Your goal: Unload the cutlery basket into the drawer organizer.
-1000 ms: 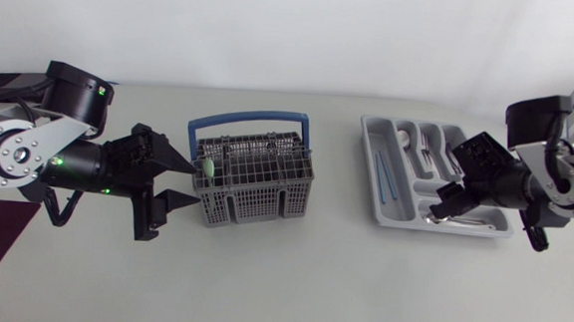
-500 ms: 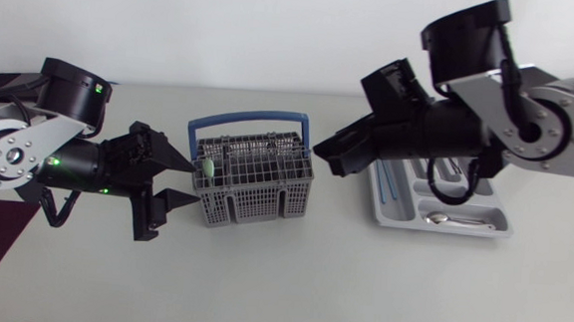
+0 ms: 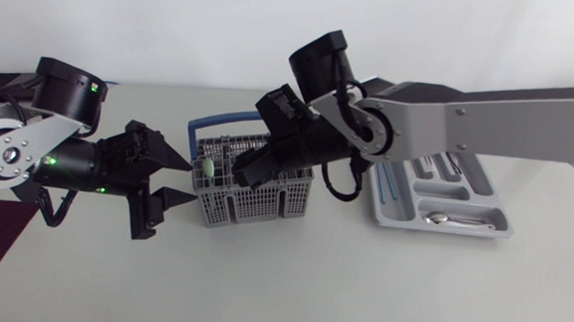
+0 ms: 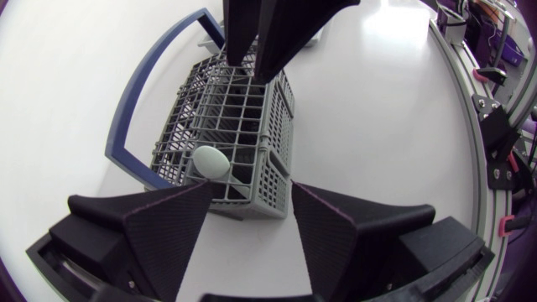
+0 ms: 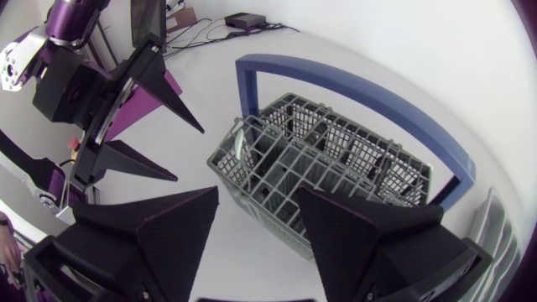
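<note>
The pale green utensil (image 3: 208, 166) is the only thing sticking up through the grid, so I expect the cutlery basket (image 3: 253, 201) to be empty once I take that utensil out.
The grey wire cutlery basket (image 3: 257, 191) with a blue handle stands mid-table. A pale green spoon's bowl (image 3: 208, 165) pokes out of its left end. My left gripper (image 3: 192, 182) is open just left of the basket, fingers spread toward that end. In the left wrist view the basket (image 4: 243, 126) lies ahead of the left gripper (image 4: 253, 186), with the green spoon bowl (image 4: 210, 161) nearest. My right gripper (image 3: 252, 165) hangs open over the basket; in its own view the right gripper (image 5: 258, 197) is empty above the basket (image 5: 336, 159). The grey organizer (image 3: 477, 189) at the right holds a spoon (image 3: 445, 220).
My right arm (image 3: 449, 116) stretches across from the right edge and covers part of the organizer. In the right wrist view my left gripper (image 5: 189, 155) points at the basket's far end. Blue-handled pieces (image 3: 387, 187) lie in the organizer's left slot.
My right arm has swung from the organizer across to above the basket, and its fingers opened slightly. The left arm has stayed where it was.
</note>
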